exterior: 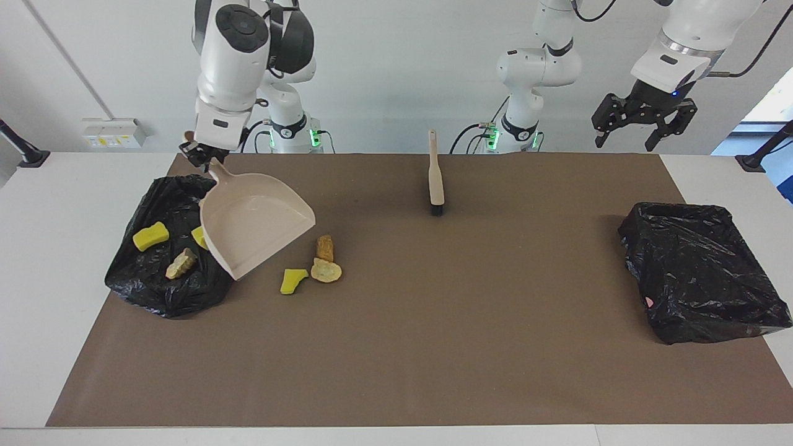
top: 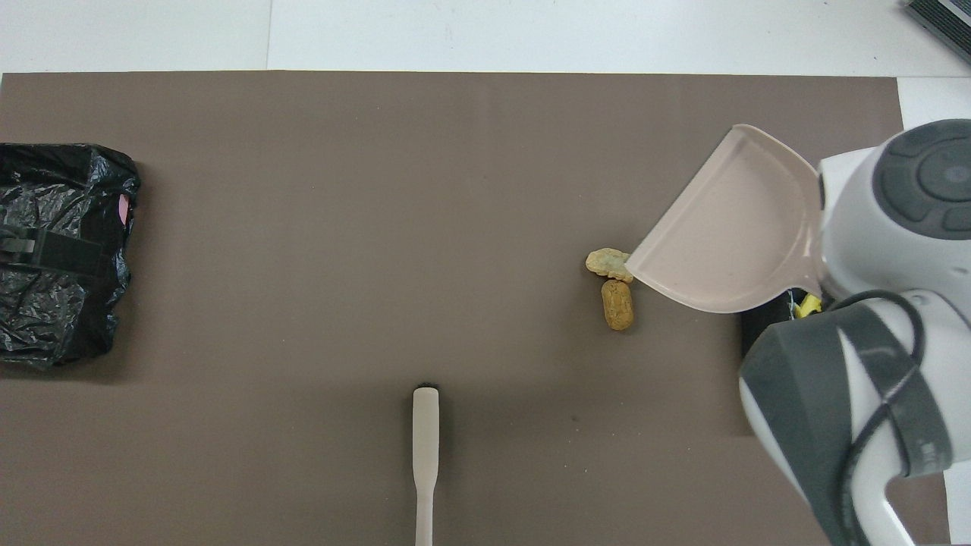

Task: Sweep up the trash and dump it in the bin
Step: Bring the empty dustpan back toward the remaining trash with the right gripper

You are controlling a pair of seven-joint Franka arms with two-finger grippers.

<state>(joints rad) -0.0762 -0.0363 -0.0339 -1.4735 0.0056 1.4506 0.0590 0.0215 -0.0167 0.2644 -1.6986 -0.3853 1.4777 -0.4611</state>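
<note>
The beige dustpan [top: 742, 223] is smooth on the bottom and has a straight opening [top: 680, 199]. The swept scraps should all slide out of it when I tip it.
My right gripper [exterior: 199, 153] is shut on the handle of the beige dustpan [exterior: 255, 224]. It holds the pan over the mat-side edge of the black-lined bin [exterior: 155, 291], mouth toward the scraps on the mat. On the mat lie a yellow sponge bit [exterior: 292, 280], a pale beige chunk [exterior: 326, 271] and an orange-brown lump [exterior: 324, 248]. In the bin I see a yellow sponge [exterior: 150, 236], a beige chunk [exterior: 180, 263] and a yellow bit half hidden by the pan. In the overhead view the dustpan [top: 728, 227] hides the mat's yellow bit. My left gripper [exterior: 641, 127] waits, open and raised.
The beige brush [exterior: 435, 176] lies on the brown mat near the robots, midway between the arms; it also shows in the overhead view [top: 425, 447]. A second black-lined bin [exterior: 700, 279] stands at the left arm's end of the table.
</note>
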